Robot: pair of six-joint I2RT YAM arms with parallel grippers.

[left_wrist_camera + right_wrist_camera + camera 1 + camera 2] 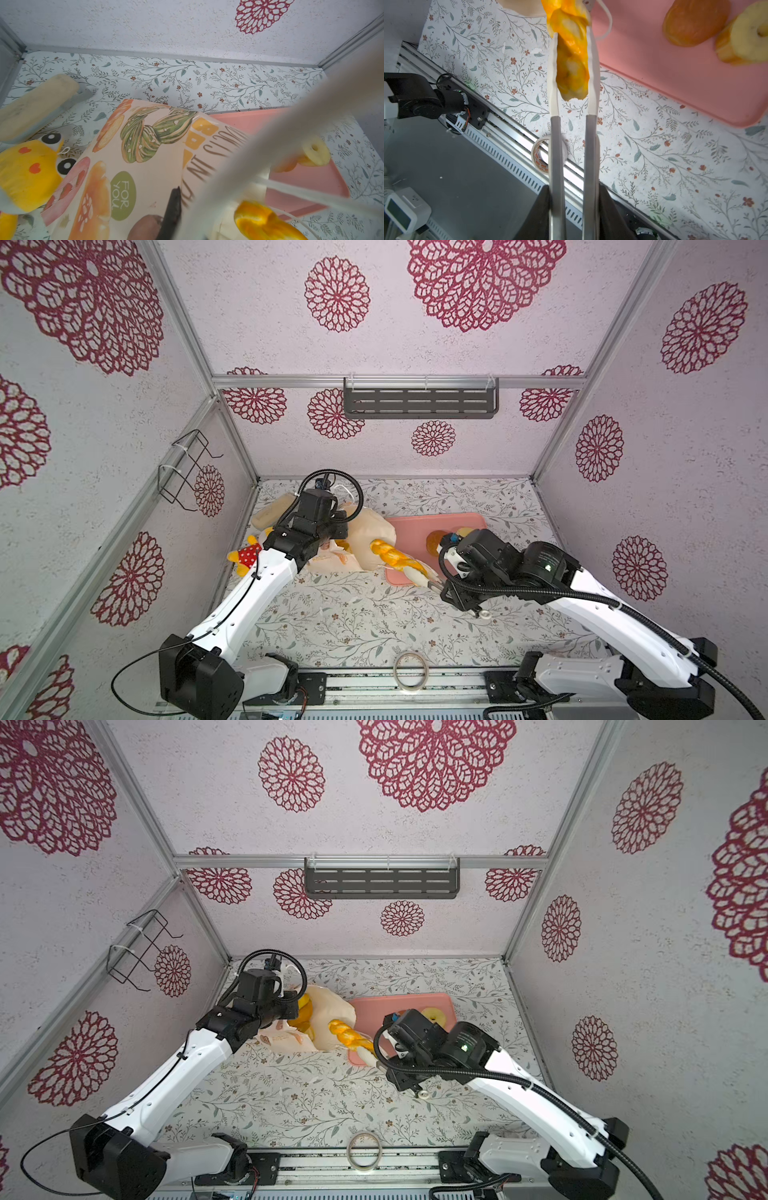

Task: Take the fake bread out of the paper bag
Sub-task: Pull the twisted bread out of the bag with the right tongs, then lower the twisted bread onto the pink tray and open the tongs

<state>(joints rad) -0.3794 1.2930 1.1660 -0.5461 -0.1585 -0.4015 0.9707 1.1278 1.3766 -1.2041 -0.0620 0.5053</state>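
Note:
The braided bread (pixel 392 555) slants from the bag's opening past the pink tray's edge, so my right gripper should swing the bread outward and lay it inside the tray (pixel 409 537).
The cream paper bag (pixel 368 537) (pixel 332 1011) (pixel 145 155) lies tilted at the back left of the table, its mouth toward the pink tray (pixel 411 526). My left gripper (pixel 291 1006) (pixel 180 193) is shut on the bag's upper edge. My right gripper (pixel 446 589) (pixel 573 197) is shut on metal tongs (pixel 591 52). The tongs' white tips clamp a golden braided stick of fake bread (pixel 392 556) (pixel 349 1036) (pixel 572 62) that sticks out of the bag's mouth. More yellow bread (pixel 303 1011) shows inside the bag. A brown bun (pixel 693 20) and a pale ring (pixel 749 35) lie on the tray.
A yellow plush toy (pixel 245 558) (pixel 27 176) and a pale beige block (pixel 274 510) lie by the left wall, behind my left arm. A tape roll (pixel 411 670) rests on the front rail. A dark shelf (pixel 419 402) hangs on the back wall and a wire rack (pixel 187 472) on the left wall.

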